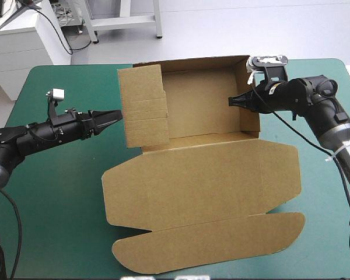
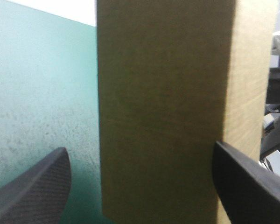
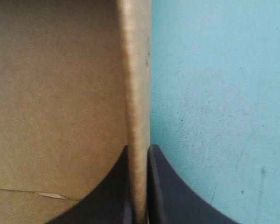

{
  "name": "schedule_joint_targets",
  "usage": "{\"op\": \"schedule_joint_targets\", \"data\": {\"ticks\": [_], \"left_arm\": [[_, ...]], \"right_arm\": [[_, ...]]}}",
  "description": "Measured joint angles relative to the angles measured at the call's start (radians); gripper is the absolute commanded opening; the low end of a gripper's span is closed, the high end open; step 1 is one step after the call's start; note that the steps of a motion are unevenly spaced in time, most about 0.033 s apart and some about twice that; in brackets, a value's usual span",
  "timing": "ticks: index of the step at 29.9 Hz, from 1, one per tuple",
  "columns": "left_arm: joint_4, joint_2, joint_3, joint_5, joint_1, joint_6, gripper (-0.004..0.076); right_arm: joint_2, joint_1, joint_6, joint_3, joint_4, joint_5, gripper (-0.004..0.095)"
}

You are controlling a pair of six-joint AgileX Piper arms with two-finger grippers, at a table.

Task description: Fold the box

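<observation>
The raised side panel has a bend along a straight crease, so when I push it, it will fold over into the tray and make a low doubled side.
The brown box stands as an open tray at the back of the table, its lid and tuck flap lying flat toward the front edge. My right gripper is shut on the tray's right wall; in the right wrist view that wall's edge runs between the black fingers. My left gripper is just outside the raised left wall panel. It is open, and the board fills the space between and ahead of its spread fingers.
Bare teal-green cover lies to the left of the box, and a narrower strip to its right. The rounded tuck flap reaches close to the table's front edge.
</observation>
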Motion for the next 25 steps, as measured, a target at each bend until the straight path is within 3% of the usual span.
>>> {"op": "schedule_joint_targets", "data": {"ticks": [12,17,22,25], "left_arm": [[-0.039,0.000,0.000,0.019,-0.106,0.098,0.0585],[-0.032,0.000,0.000,0.021,-0.112,0.090,0.0586],[0.112,0.000,-0.057,-0.006,-0.118,-0.034,0.0586],[0.220,-0.015,-0.105,-0.083,-0.150,-0.151,0.0586]], "right_arm": [[0.000,0.004,0.004,0.000,-0.001,0.026,-0.0015],[0.000,0.059,0.044,0.000,-0.042,0.033,-0.0015],[0.000,0.096,0.107,0.000,-0.095,0.037,-0.0015],[0.000,0.102,0.132,0.000,-0.109,0.039,-0.0015]]}}
